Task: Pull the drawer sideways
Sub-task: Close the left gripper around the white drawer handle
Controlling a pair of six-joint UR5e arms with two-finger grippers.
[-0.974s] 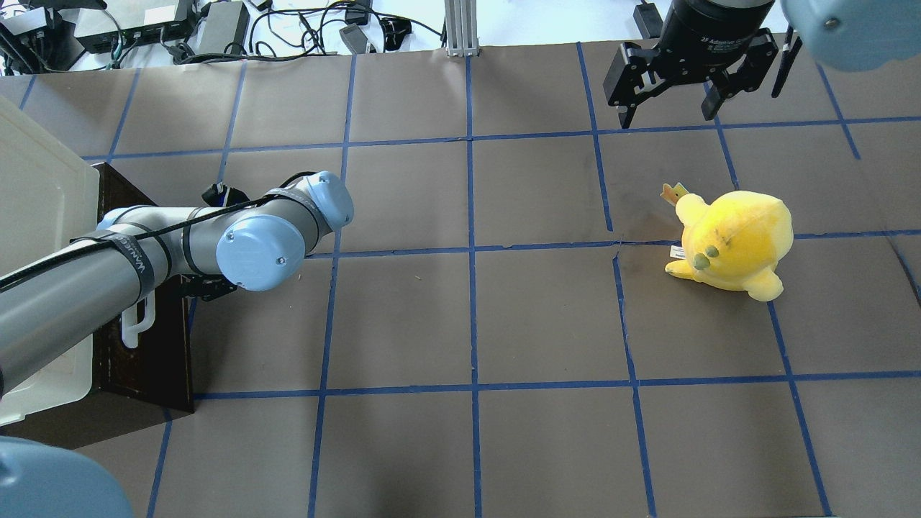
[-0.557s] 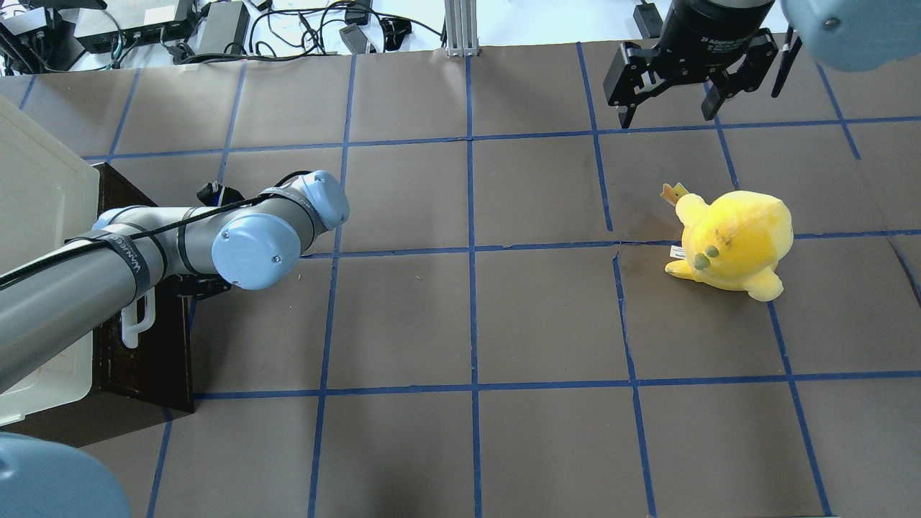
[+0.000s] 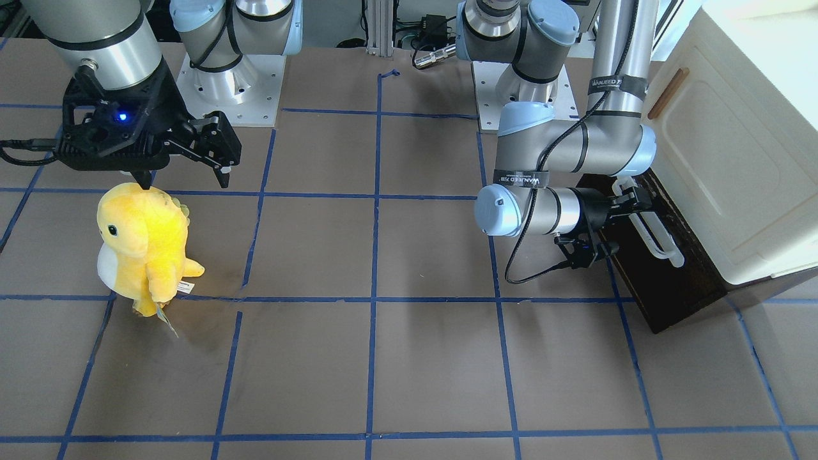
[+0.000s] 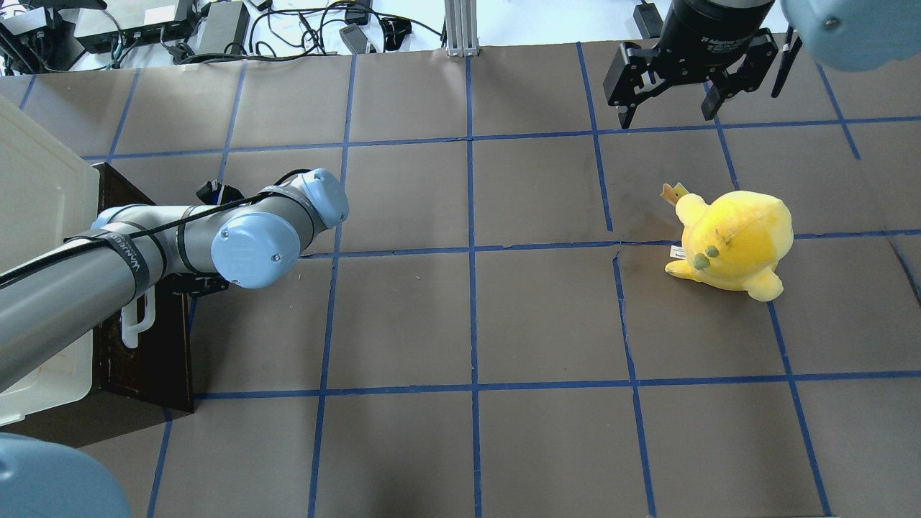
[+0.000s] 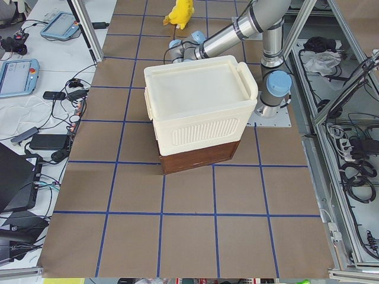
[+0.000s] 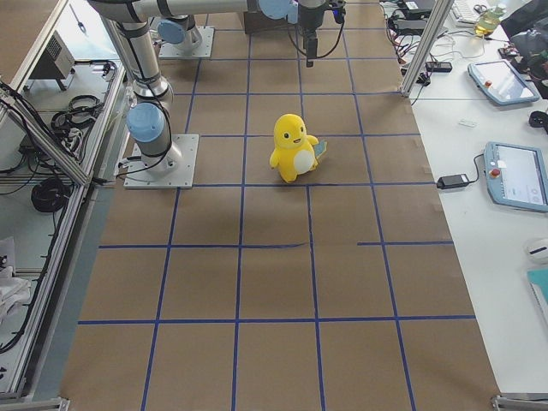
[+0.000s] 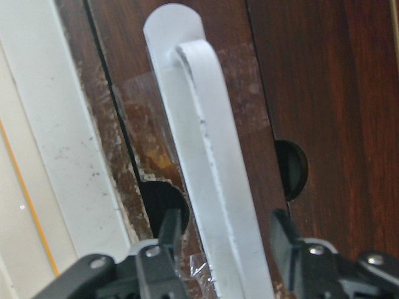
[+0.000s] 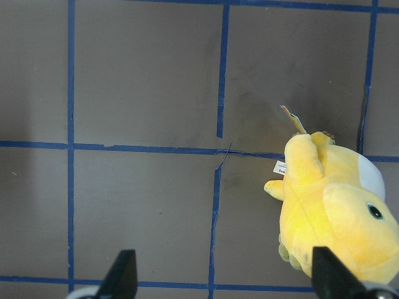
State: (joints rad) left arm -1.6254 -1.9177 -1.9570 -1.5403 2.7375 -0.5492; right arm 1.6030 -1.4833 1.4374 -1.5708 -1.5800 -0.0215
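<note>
The drawer (image 7: pixel 247 109) will slide straight out when the robot pulls the drawer's handle, because narrow seams (image 7: pixel 266 93) run along both long edges of the drawer's front.
The drawer (image 3: pixel 668 281) has a dark brown front and a long white bar handle (image 3: pixel 652 233), and sits closed under the cream-white cabinet (image 3: pixel 722 160). My left gripper (image 3: pixel 634 203) is open, with a finger on either side of the handle's upper end and small gaps showing. In the left wrist view the handle (image 7: pixel 212 180) runs between the two fingers (image 7: pixel 169 232). In the overhead view my left arm hides most of the handle (image 4: pixel 137 324). My right gripper (image 4: pixel 669 108) is open and empty, high above the table's far right.
A yellow plush toy (image 4: pixel 734 241) stands on the brown blue-taped table (image 4: pixel 468 316), below the right gripper (image 8: pixel 224 274). The cabinet (image 5: pixel 198 100) stands at the table's left end. Cables and boxes lie beyond the far edge.
My left arm has shifted slightly left, toward the drawer front. The right arm and the plush toy have not moved.
</note>
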